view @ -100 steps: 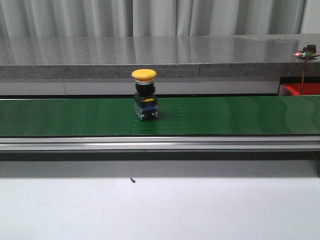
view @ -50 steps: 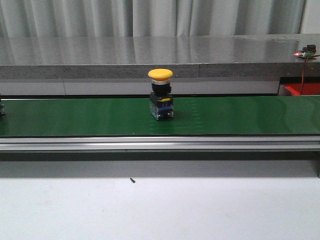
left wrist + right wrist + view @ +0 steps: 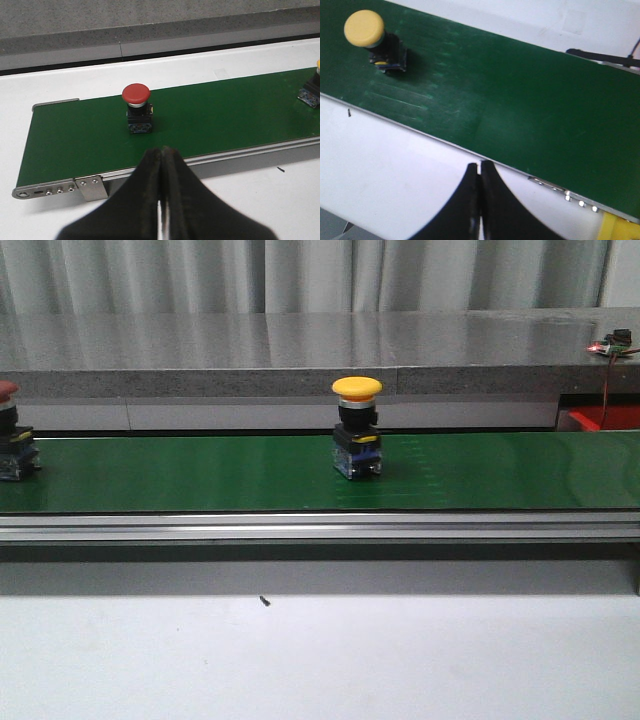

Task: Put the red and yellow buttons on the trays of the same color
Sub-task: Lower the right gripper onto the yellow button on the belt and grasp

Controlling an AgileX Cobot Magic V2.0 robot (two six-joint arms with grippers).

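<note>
The yellow button (image 3: pixel 357 430) is a long way from my left gripper and closer to the trays, so my right gripper should first bring the yellow button to the yellow tray (image 3: pixel 620 231).
A yellow button (image 3: pixel 357 436) stands upright on the green belt (image 3: pixel 200 475), near its middle. It also shows in the right wrist view (image 3: pixel 372 40) and at the edge of the left wrist view (image 3: pixel 313 90). A red button (image 3: pixel 10 445) stands on the belt at the far left, and shows in the left wrist view (image 3: pixel 136 107). A red tray (image 3: pixel 603 418) shows partly at the far right, behind the belt. My left gripper (image 3: pixel 162 150) is shut and empty, over the belt's near rail in front of the red button. My right gripper (image 3: pixel 480 165) is shut and empty, over the white table short of the belt.
A grey stone ledge (image 3: pixel 300 350) runs behind the belt. A small circuit board with wires (image 3: pixel 612 344) sits on it at the right. An aluminium rail (image 3: pixel 320 528) edges the belt's front. A yellow corner of something (image 3: pixel 619 230) shows beside the belt's end; I cannot tell what it is.
The yellow button has moved to the right along the belt. The red button has come into view at the belt's left end.
</note>
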